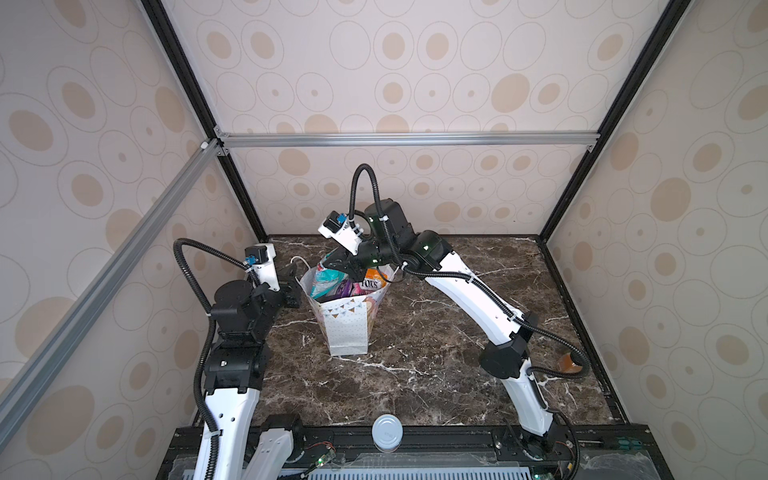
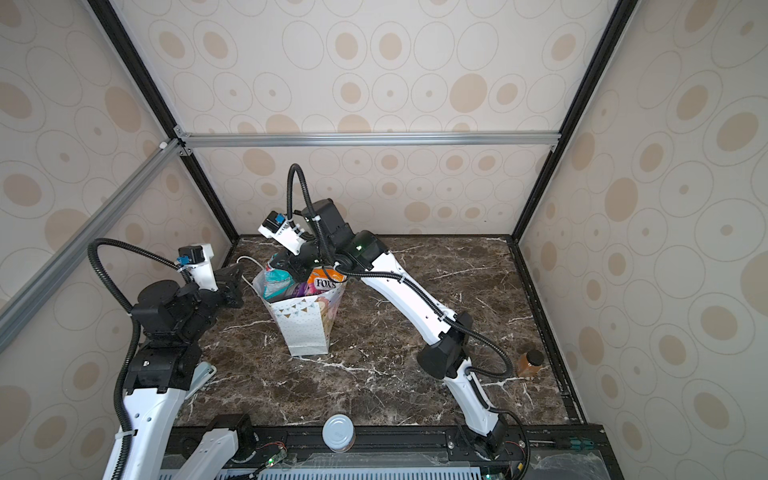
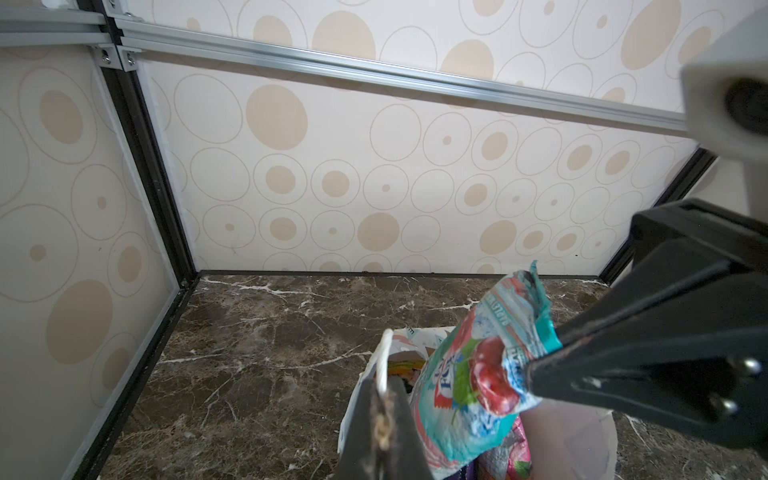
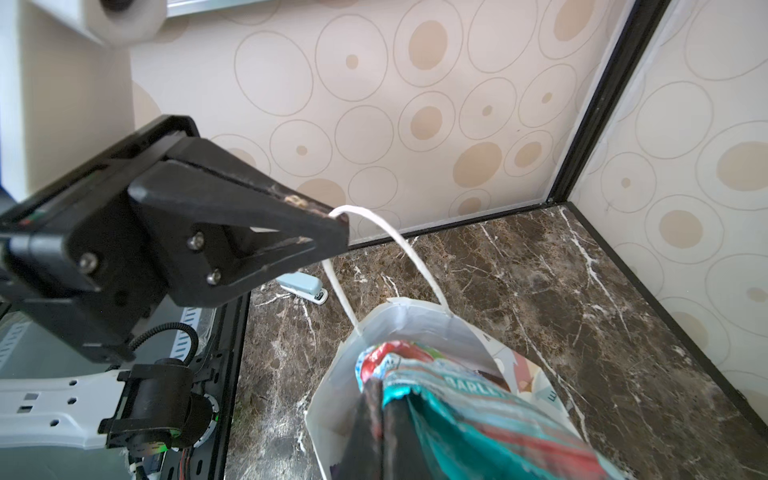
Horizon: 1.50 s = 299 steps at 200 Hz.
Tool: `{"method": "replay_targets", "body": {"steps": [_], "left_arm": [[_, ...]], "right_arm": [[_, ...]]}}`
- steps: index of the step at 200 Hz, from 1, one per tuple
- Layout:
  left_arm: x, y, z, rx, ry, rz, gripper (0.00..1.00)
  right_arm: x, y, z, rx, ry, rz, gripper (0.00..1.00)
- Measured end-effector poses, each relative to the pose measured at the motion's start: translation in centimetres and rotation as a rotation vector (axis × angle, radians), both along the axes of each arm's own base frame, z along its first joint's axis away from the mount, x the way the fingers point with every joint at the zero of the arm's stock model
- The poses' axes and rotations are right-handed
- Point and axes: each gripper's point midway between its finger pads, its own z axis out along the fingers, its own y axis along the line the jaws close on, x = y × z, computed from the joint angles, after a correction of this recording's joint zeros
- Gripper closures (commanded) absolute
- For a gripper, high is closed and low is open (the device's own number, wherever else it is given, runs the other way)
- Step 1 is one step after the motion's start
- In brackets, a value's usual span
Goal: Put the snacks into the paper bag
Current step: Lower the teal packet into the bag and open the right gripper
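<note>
I should bring the teal snack packet (image 1: 325, 280) up and back with my right gripper, since it slants high across the bag's opening, then down beside the orange packet.
The white paper bag (image 1: 347, 328) (image 2: 305, 328) stands upright on the marble table, its mouth held wide. My left gripper (image 1: 294, 277) (image 3: 384, 390) (image 4: 332, 226) is shut on the bag's white cord handle (image 4: 415, 257) (image 3: 384, 357) and holds it up to the left. From the right, my right gripper (image 1: 332, 266) (image 4: 380, 395) (image 3: 536, 370) reaches over the mouth, shut on the top edge of a teal snack packet (image 1: 326, 280) (image 3: 465, 399) (image 4: 478, 415) whose lower part hangs inside the bag. An orange packet (image 1: 372, 282) (image 2: 326, 282) and a purple one (image 1: 347, 286) show inside too.
A white round cap (image 1: 387, 432) sits at the table's front edge. At the right edge stands a small amber bottle (image 2: 530, 362), behind the right arm's cable. A light-blue stapler (image 4: 303, 287) lies near the left arm's base. Patterned walls close three sides.
</note>
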Motion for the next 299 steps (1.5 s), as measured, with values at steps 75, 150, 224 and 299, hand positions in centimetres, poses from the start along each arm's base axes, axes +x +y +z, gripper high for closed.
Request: {"method": "replay_targets", "body": {"steps": [75, 150, 224, 299], "left_arm": [[0.0, 0.1, 0.0, 0.001, 0.000, 0.004, 1.00], [0.0, 0.1, 0.0, 0.001, 0.000, 0.005, 1.00], [0.0, 0.1, 0.0, 0.001, 0.000, 0.005, 1.00], [0.0, 0.1, 0.0, 0.001, 0.000, 0.005, 1.00]], "right_arm": [[-1.3, -2.7, 5.2, 0.053, -0.041, -0.069, 1.00], [-1.7, -3.9, 7.0, 0.079, -0.040, -0.090, 1.00], [1.3, -3.2, 2.8, 0.062, 0.112, -0.056, 1.00], [3.6, -2.9, 0.5, 0.026, 0.109, -0.103, 1.00]]}}
